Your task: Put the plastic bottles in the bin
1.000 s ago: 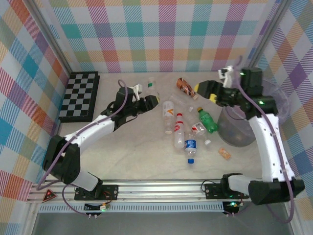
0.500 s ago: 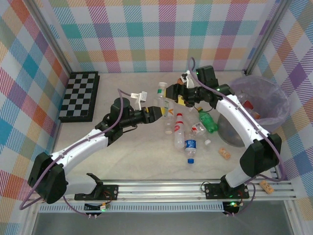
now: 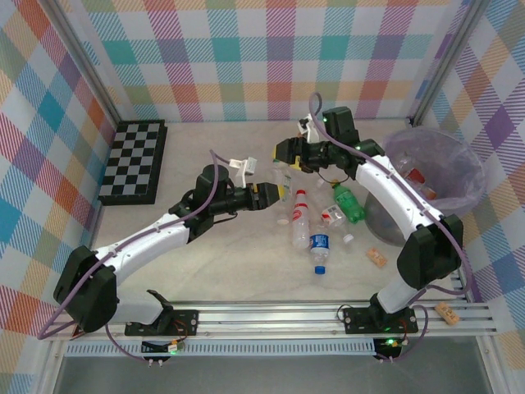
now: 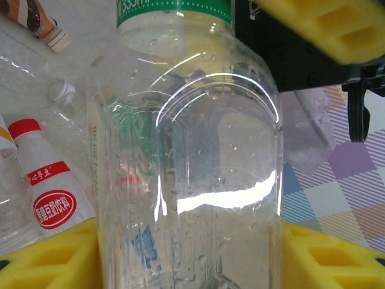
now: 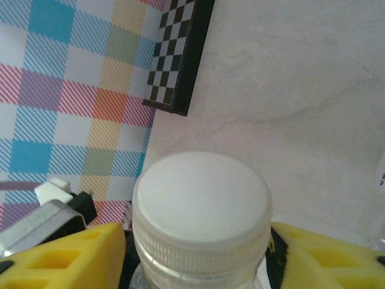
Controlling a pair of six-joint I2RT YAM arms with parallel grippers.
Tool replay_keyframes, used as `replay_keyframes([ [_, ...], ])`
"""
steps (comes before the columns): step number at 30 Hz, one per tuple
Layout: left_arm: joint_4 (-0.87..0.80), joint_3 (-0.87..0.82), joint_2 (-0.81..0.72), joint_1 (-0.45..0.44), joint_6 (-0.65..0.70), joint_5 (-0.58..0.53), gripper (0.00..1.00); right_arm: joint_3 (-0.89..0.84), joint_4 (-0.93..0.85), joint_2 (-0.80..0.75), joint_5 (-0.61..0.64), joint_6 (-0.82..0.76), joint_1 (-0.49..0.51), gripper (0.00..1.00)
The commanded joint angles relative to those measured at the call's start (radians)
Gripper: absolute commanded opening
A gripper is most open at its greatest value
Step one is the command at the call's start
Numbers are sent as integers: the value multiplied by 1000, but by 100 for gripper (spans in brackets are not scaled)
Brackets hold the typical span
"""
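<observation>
The bin (image 3: 435,176) is too far away for my left gripper to reach, so next my left gripper lets go of the bottle's lower body (image 4: 192,241) first. My right gripper will then carry the bottle over.
A clear plastic bottle (image 3: 282,174) with a green label and white cap hangs above the table's middle, held by both arms. My left gripper (image 3: 275,191) is shut on its lower body (image 4: 186,150), yellow pads (image 4: 54,256) pressed to both sides. My right gripper (image 3: 285,154) is closed round the neck just below the cap (image 5: 201,198). Several more bottles lie on the table: a red-capped one (image 3: 299,209), a blue-labelled one (image 3: 319,244) and a green one (image 3: 349,203). The bin (image 3: 394,223), grey with a pale purple bag, stands at the right.
A chessboard (image 3: 135,160) lies at the far left against the checked wall. A tan cork-like piece (image 3: 376,257) lies near the bin and another (image 3: 447,310) on the front rail. A brown-wrapped bottle (image 4: 36,18) lies farther back.
My right arm swung left from the bin to the held bottle and its jaws closed round the neck. My left arm carried the bottle right, toward the centre.
</observation>
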Motion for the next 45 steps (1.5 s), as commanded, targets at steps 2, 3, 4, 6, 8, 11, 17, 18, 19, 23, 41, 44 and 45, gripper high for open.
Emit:
replay_keyframes([
  [2, 47, 36, 9, -8, 9, 22, 28, 27, 11, 9, 2, -10, 7, 47],
  [3, 46, 36, 10, -7, 10, 21, 28, 32, 5, 13, 2, -12, 7, 43],
  [4, 46, 35, 11, -8, 9, 22, 28, 34, 4, 14, 4, -13, 7, 39],
  [6, 46, 34, 10, -7, 6, 21, 29, 39, -1, 16, 8, -18, 7, 35],
  [8, 43, 32, 8, -7, 5, 17, 36, 46, -4, 15, 15, -23, 7, 32],
  [11, 39, 29, 3, -8, 5, 15, 52, 67, -18, 15, 30, -35, 6, 30],
  [17, -54, 22, -10, -8, 33, -70, 100, 174, -127, -5, 68, -108, -43, 25],
  [18, -70, 17, -13, -7, 33, -88, 100, 198, -159, -18, 83, -128, -64, 23],
  [19, -79, 12, -13, -8, 31, -104, 100, 218, -188, -30, 94, -145, -87, 21],
  [23, -77, -18, -4, -8, 11, -148, 100, 290, -284, -98, 110, -184, -222, 19],
  [41, -197, 14, 100, -20, -18, -225, 100, 713, -694, -173, 509, -465, -819, 0],
  [44, -206, 12, 106, -27, -20, -240, 100, 676, -700, -164, 583, -512, -850, 0],
  [45, -205, 8, 108, -29, -20, -240, 100, 651, -696, -164, 604, -523, -852, 0],
])
